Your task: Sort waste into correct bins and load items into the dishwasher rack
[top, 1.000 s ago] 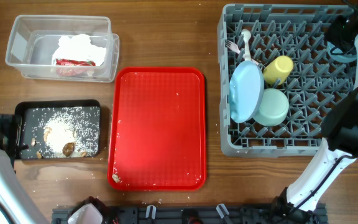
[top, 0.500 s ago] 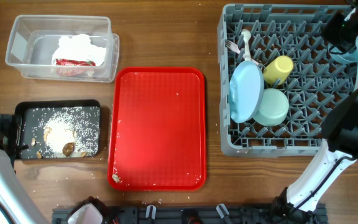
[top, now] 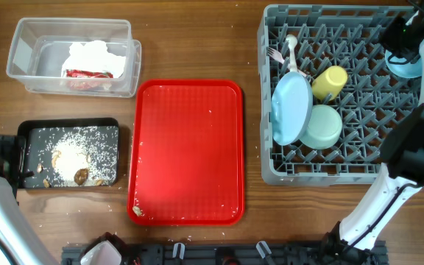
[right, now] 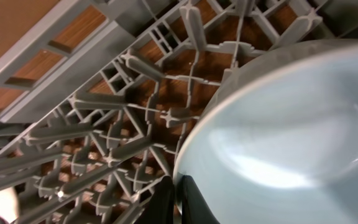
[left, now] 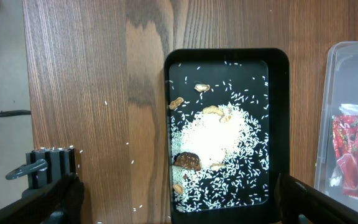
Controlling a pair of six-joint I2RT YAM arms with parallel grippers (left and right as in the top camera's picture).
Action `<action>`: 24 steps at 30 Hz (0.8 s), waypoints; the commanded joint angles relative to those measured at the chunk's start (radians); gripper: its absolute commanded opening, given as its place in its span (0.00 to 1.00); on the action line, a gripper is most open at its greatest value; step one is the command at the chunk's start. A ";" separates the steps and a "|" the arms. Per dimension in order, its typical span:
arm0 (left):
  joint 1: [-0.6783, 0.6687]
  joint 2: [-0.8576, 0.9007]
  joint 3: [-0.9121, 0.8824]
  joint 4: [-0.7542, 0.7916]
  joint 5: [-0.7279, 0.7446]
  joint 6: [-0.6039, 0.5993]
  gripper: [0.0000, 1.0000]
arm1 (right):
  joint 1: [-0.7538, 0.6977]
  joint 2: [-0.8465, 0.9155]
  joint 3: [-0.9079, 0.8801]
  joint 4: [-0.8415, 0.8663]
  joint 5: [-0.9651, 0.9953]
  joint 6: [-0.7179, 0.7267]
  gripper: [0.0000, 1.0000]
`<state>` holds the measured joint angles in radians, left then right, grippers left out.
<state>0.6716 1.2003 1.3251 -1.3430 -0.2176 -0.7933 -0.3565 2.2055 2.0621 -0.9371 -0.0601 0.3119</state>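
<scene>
My right gripper should turn the small light blue bowl's opening, now facing up over the rack's far corner, down onto the rack's pegs beside the yellow cup.
My right gripper is shut on the rim of the small light blue bowl, one finger inside and one outside. It holds the bowl over the far right corner of the dishwasher rack; overhead the bowl peeks out from under the arm. The rack holds the blue plate, mint bowl, yellow cup and white fork and spoon. My left gripper stands wide open at the left end of the black tray of rice crumbs. The clear tub holds the napkin and wrapper.
A flat red serving tray lies in the middle with a few crumbs at its near left corner. Grey rack pegs stand close under the right gripper. Stray rice grains dot the wood beside the black tray.
The right gripper's fingers have closed onto the bowl's rim, and more of the bowl now shows from under the arm at the rack's far right. The left arm has not moved.
</scene>
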 commanded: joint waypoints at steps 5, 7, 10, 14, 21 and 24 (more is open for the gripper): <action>0.006 -0.005 0.004 0.000 0.000 0.008 1.00 | 0.000 -0.169 0.010 0.012 -0.481 0.002 0.04; 0.006 -0.005 0.004 0.000 0.000 0.008 1.00 | 0.000 -0.183 0.010 0.014 -0.608 -0.003 0.04; 0.006 -0.005 0.004 0.000 0.000 0.008 1.00 | 0.002 -0.178 0.007 0.027 -0.786 -0.064 0.04; 0.006 -0.005 0.004 0.000 0.000 0.008 1.00 | 0.006 -0.151 0.005 0.052 -0.800 -0.079 0.04; 0.006 -0.005 0.004 0.000 0.001 0.008 1.00 | 0.010 -0.007 0.005 0.172 -0.981 -0.095 0.04; 0.006 -0.005 0.004 0.000 0.000 0.008 1.00 | 0.005 0.063 0.005 0.232 -1.019 0.009 0.04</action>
<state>0.6720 1.2003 1.3251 -1.3430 -0.2176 -0.7933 -0.3531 2.1994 2.0617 -0.7319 -0.9825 0.2569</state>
